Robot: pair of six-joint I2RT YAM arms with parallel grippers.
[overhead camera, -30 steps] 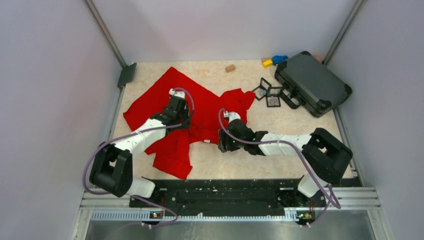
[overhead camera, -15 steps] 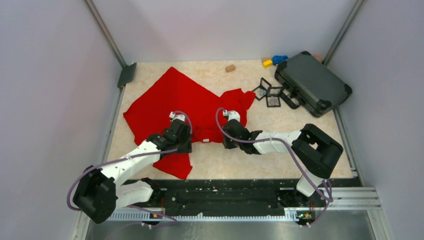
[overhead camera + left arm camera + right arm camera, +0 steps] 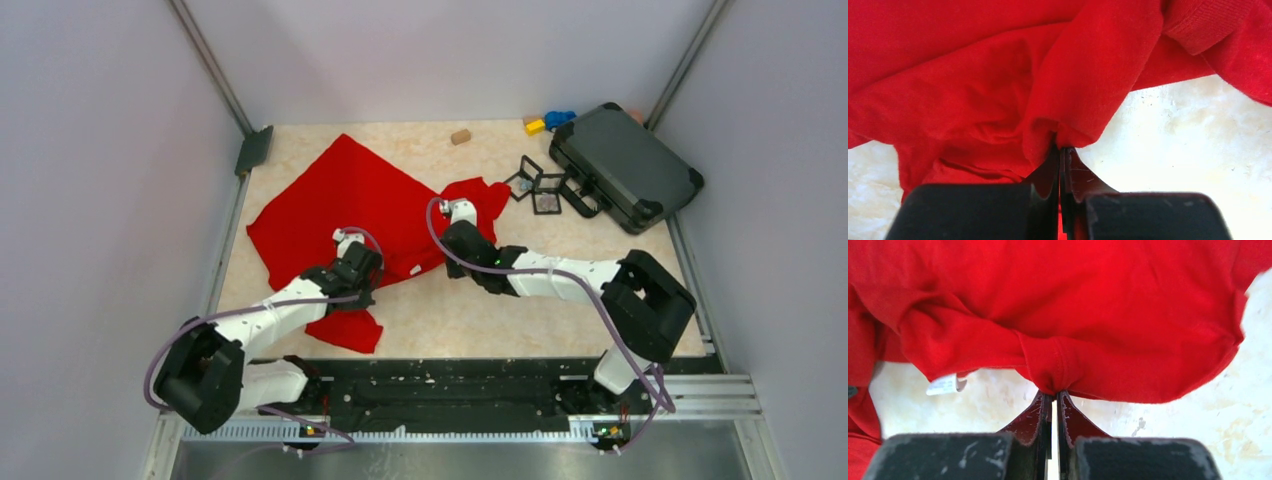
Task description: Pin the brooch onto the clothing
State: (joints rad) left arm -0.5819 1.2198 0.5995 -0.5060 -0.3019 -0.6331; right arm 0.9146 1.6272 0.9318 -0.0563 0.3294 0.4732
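My left gripper should regrip nearer the sleeve, since the garment's near edge bunches into a fold at it, and both grippers should pull that edge flat.
The clothing is a large bright red garment, spread and rumpled over the left and middle of the table. Its small white tag hangs under a fold. My left gripper is shut on a bunched fold at the garment's near edge; in the left wrist view the jaws meet on red cloth. My right gripper is shut on a stitched hem, its tips pinching red fabric above the tabletop. The brooch is out of view.
A black hard case lies at the back right, with black square frames beside it. A yellow block, a blue object and a tan block sit along the back edge. A dark plate stands in the back left corner.
The left gripper came toward the near edge of the garment and the right one moved to its hem. Both jaws closed on the cloth.
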